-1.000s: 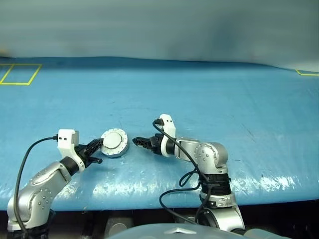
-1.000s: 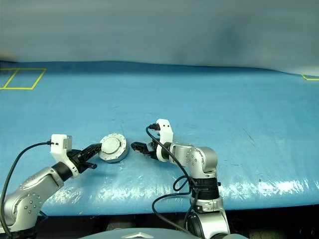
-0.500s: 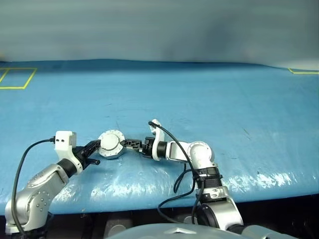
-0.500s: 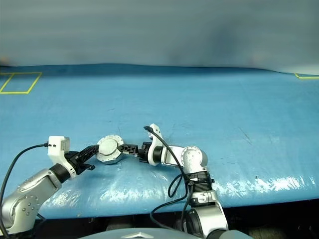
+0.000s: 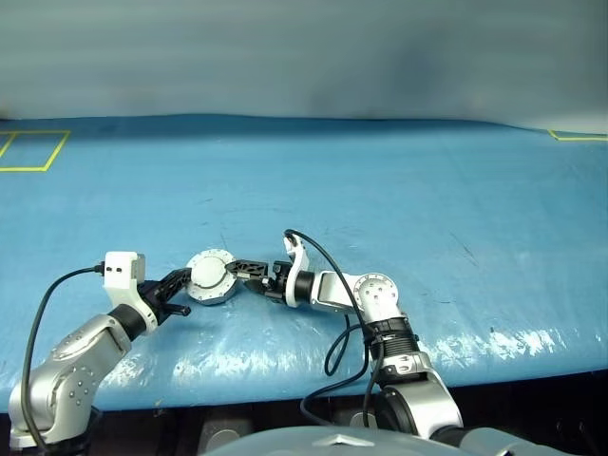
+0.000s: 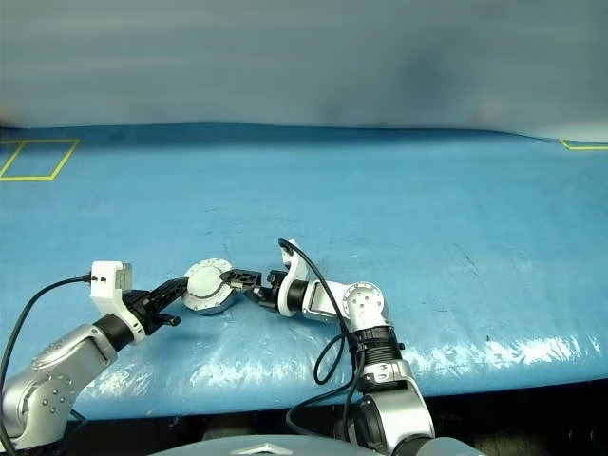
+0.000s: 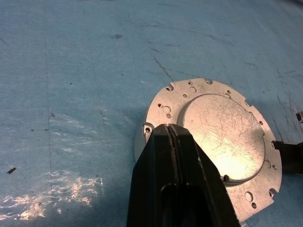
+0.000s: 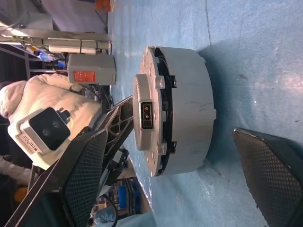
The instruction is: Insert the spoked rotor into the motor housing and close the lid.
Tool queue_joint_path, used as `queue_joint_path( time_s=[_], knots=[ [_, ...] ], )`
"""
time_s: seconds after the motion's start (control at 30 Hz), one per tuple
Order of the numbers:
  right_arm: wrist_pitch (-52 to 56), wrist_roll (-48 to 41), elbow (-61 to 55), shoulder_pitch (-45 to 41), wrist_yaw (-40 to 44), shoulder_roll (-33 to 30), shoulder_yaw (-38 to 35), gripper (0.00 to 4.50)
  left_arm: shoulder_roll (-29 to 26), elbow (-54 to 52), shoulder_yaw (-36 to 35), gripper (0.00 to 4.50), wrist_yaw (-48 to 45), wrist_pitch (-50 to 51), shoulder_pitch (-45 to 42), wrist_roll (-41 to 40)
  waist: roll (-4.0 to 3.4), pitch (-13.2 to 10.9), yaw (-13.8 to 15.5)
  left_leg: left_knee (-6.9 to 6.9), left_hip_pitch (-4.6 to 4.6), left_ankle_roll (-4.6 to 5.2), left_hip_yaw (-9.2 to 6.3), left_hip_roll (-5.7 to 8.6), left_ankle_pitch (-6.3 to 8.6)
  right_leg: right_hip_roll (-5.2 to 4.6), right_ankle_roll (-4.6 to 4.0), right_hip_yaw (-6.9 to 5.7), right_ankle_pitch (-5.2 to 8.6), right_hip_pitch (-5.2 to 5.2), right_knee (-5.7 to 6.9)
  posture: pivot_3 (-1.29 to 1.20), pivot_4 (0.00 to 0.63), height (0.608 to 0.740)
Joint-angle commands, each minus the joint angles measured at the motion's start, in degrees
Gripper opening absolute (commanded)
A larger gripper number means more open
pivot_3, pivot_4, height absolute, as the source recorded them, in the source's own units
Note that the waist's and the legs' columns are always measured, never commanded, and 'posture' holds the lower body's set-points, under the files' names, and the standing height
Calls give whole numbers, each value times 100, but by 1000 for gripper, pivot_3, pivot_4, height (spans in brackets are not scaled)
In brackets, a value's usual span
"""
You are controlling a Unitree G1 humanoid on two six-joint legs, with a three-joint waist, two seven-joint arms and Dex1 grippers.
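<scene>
A gap remains under the lid while the robot's left gripper is on the lid's rim, so the robot's right gripper should press the lid and the motor housing together at the opposite edge.
The motor housing sits on the blue table with the lid lying on top, plain grey side up. In the right wrist view a thin gap shows between the lid and the housing. My left gripper is shut, and its tips rest on the lid's rim. It reaches in from the left. My right gripper is open at the housing's right side, with its fingers spread either side of the housing's near edge and nothing in their grip. The spoked rotor is hidden.
The blue table cover stretches wide behind and to the right. Yellow tape marks lie at the far left and far right. The table's front edge runs just below both arms. A black cable loops off the right arm.
My right gripper has moved left to the housing and rolled, so its open fingers now flank it. The left gripper has stayed shut on the lid's rim. The camera shifted slightly.
</scene>
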State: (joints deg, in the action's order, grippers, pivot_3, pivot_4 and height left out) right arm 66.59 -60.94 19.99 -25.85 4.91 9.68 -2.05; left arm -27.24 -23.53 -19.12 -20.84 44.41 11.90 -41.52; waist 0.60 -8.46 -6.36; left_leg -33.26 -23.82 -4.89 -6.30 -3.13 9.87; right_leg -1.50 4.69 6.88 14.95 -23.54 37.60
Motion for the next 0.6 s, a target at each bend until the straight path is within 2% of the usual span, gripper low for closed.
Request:
queue_joint_path(
  time_s=[0.03, 0.6],
  knots=[
    [188, 117, 405, -106, -270, 1326, 294, 4459, 31, -89, 132, 0, 24, 125, 88, 28, -2, 0, 0, 1, 0, 0, 0, 0, 0, 0, -1, 0, 0, 0, 0, 0, 150, 740],
    [-337, 0, 874, -349, -188, 1367, 451, 4459, 64, -114, 155, 0, 24, 92, 142, 47, -20, 25, -6, 3, 3, 1, 0, -2, 7, 2, -2, 0, 7, 1, -2, 0, 150, 740]
  ],
)
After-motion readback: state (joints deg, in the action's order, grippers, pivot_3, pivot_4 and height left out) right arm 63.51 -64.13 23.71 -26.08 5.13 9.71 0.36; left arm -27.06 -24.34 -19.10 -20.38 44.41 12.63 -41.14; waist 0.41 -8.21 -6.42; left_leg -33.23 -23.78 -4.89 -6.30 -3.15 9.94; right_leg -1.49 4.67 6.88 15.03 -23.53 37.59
